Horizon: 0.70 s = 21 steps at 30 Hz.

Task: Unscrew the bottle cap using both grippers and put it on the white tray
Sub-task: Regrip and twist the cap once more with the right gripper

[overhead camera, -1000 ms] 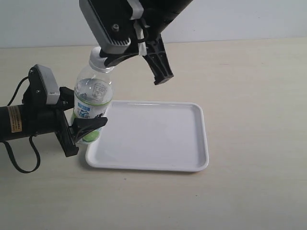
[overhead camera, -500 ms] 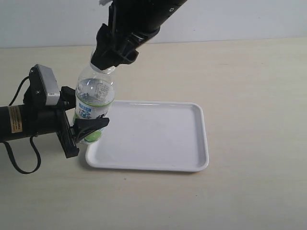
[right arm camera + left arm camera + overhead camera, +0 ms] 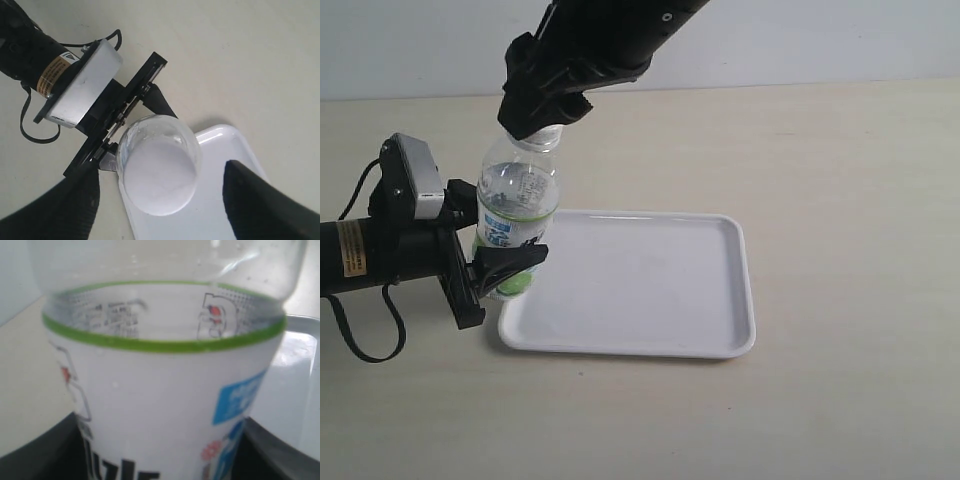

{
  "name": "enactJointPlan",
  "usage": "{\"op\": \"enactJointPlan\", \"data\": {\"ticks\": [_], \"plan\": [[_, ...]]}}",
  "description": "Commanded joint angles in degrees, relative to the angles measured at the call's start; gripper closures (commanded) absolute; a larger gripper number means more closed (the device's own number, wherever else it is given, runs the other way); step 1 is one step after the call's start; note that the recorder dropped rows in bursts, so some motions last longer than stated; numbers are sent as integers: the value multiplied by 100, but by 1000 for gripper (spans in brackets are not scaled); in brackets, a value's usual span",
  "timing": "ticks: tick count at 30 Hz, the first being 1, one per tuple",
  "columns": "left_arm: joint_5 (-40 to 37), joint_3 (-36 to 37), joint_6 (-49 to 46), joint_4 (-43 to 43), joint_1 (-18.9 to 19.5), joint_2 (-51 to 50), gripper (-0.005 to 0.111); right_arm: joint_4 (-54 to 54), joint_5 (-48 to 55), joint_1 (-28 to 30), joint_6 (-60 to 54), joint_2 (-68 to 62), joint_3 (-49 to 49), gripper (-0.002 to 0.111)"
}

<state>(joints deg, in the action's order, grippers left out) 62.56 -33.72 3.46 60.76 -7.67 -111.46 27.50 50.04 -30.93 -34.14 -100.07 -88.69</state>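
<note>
My gripper will lift off the white bottle cap [image 3: 160, 176], and the liquid should stay inside, since the liquid's surface [image 3: 518, 168] shows well below the bottle's neck.
The clear bottle [image 3: 517, 215] with a white, blue and green label stands upright at the left edge of the white tray [image 3: 650, 290]. My left gripper [image 3: 505, 265] is shut on the bottle's lower body; its black fingers [image 3: 42, 455] press both sides of the label [image 3: 160, 405]. My right gripper [image 3: 542, 105] hangs over the bottle's top and hides the cap in the exterior view. In the right wrist view the white bottle cap [image 3: 159, 175] lies blurred between two wide-apart fingers [image 3: 260, 200]; the right gripper [image 3: 165, 205] is open.
The tray [image 3: 235, 145] lies on a beige table [image 3: 840, 150], which reaches right and forward of it. The left arm's grey block [image 3: 415, 180] and black cable [image 3: 360, 340] sit at the left edge. A pale wall runs along the back.
The right gripper turned at the bottle's top; a second ago its fingers already pointed down there. Bottle and left gripper have stayed put.
</note>
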Motion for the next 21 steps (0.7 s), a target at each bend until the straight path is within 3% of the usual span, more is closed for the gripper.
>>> {"op": "enactJointPlan", "data": {"ticks": [1, 8, 13, 16, 20, 21], "plan": [[266, 23, -23, -61, -32, 42, 107, 77, -49, 22, 24, -78, -40, 41], [266, 23, -23, -61, -32, 42, 107, 81, -76, 22, -27, -215, -40, 45], [267, 23, -23, -117, -32, 42, 107, 81, -76, 22, -27, -215, -40, 56], [267, 23, -23, -140, -32, 42, 107, 81, -76, 22, -27, -215, -40, 73], [267, 23, -23, -140, -32, 42, 107, 81, -76, 22, -211, -215, -40, 108], [267, 23, -23, -140, -32, 42, 107, 81, -76, 22, -402, -215, -40, 108]]}}
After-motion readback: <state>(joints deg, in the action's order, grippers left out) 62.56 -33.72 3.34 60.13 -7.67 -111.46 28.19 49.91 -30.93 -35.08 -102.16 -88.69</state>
